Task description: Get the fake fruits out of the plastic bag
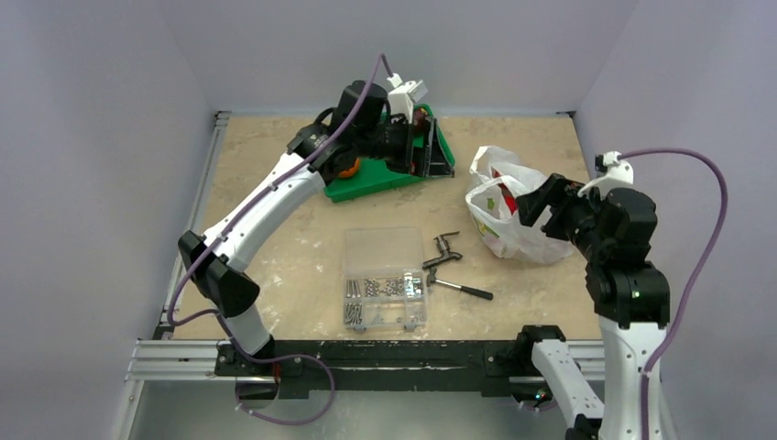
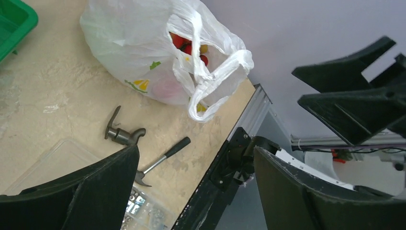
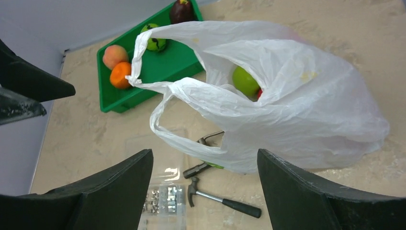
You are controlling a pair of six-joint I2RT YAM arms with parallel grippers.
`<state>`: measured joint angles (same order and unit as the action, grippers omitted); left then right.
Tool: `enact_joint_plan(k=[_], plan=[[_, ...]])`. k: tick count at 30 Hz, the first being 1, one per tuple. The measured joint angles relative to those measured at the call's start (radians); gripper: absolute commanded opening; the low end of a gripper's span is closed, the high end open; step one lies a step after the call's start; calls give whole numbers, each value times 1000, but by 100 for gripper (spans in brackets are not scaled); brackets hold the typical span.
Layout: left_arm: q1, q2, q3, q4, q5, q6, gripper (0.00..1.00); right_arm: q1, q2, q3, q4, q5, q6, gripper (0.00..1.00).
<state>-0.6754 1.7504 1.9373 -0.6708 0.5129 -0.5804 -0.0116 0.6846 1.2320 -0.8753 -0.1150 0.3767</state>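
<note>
The plastic bag's slack opening (image 1: 499,187) hangs down over the fake fruits. My left gripper needs to pull the bag's handle (image 1: 472,192) toward the green tray before my right gripper reaches in.
The plastic bag (image 1: 499,206) lies crumpled at the right of the table, its mouth open toward the middle. In the left wrist view the bag (image 2: 134,52) shows red fake fruits (image 2: 184,42) in its mouth. In the right wrist view the bag (image 3: 306,105) holds a yellow-green apple (image 3: 245,81) with a red piece beside it. My right gripper (image 1: 533,213) is open and empty just right of the bag; in its own view (image 3: 206,184) it hovers above the bag's handles. My left gripper (image 1: 438,151) is open and empty over the green tray (image 1: 366,183); its own view (image 2: 196,184) looks toward the bag.
The green tray (image 3: 167,67) at the back holds a peach-coloured fruit (image 3: 115,55), an orange fruit (image 3: 120,74), a dark green ball (image 3: 155,43) and a maroon fruit (image 3: 182,10). A clear screw box (image 1: 385,280), a small hammer (image 1: 461,288) and a dark metal tool (image 1: 444,247) lie mid-table.
</note>
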Motion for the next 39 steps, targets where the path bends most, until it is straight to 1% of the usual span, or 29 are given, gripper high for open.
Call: enact_joint_plan(k=[2, 3, 5, 7, 10, 13, 15, 16, 17, 18, 19, 20, 21, 22, 23, 28, 31, 34, 37, 39], plan=[[-42, -29, -28, 21, -48, 25, 89, 0, 52, 12, 3, -36, -3, 79], [-62, -35, -40, 42, -71, 30, 91, 0, 68, 18, 8, -43, -3, 79], [-92, -38, -77, 109, -113, 35, 93, 0, 107, 35, 32, -63, 10, 78], [-133, -36, -131, 197, -160, 21, 92, 0, 143, 54, 66, -88, 29, 78], [-158, -13, -184, 307, -240, -18, 87, 0, 199, 76, 114, -123, 48, 77], [-161, 30, -186, 393, -299, -66, 76, 0, 262, 92, 158, -158, 50, 72], [-161, 57, -186, 449, -332, -93, 63, 0, 304, 90, 186, -175, 50, 66], [-161, 68, -186, 470, -344, -109, 52, 0, 323, 84, 197, -179, 50, 61], [-160, 80, -186, 492, -355, -120, 35, 0, 342, 71, 212, -187, 50, 56], [-159, 92, -186, 512, -363, -134, 15, 5, 357, 53, 219, -192, 50, 45], [-159, 102, -185, 528, -366, -143, 3, 12, 363, 28, 225, -193, 51, 32], [-158, 114, -179, 533, -369, -149, 0, 19, 364, 2, 228, -195, 50, 19], [-158, 125, -168, 529, -373, -145, 0, 31, 360, -32, 231, -195, 54, 11], [-158, 140, -147, 513, -377, -135, 0, 47, 352, -69, 233, -192, 61, 6], [-156, 153, -129, 500, -383, -129, 0, 65, 341, -106, 232, -183, 70, 4], [-131, 161, -113, 431, -379, -53, 0, 155, 288, -327, 219, -83, 154, 4], [-74, 161, -74, 319, -330, 18, 0, 162, 296, -459, 175, -3, 224, 5], [-15, 154, -16, 210, -299, 110, 0, 117, 277, -505, 96, 151, 299, 6], [28, 118, -13, 128, -259, 190, 0, 56, 212, -502, 100, 301, 354, 5], [39, 87, -19, 81, -221, 237, 0, 6, 212, -500, 129, 374, 360, 5]])
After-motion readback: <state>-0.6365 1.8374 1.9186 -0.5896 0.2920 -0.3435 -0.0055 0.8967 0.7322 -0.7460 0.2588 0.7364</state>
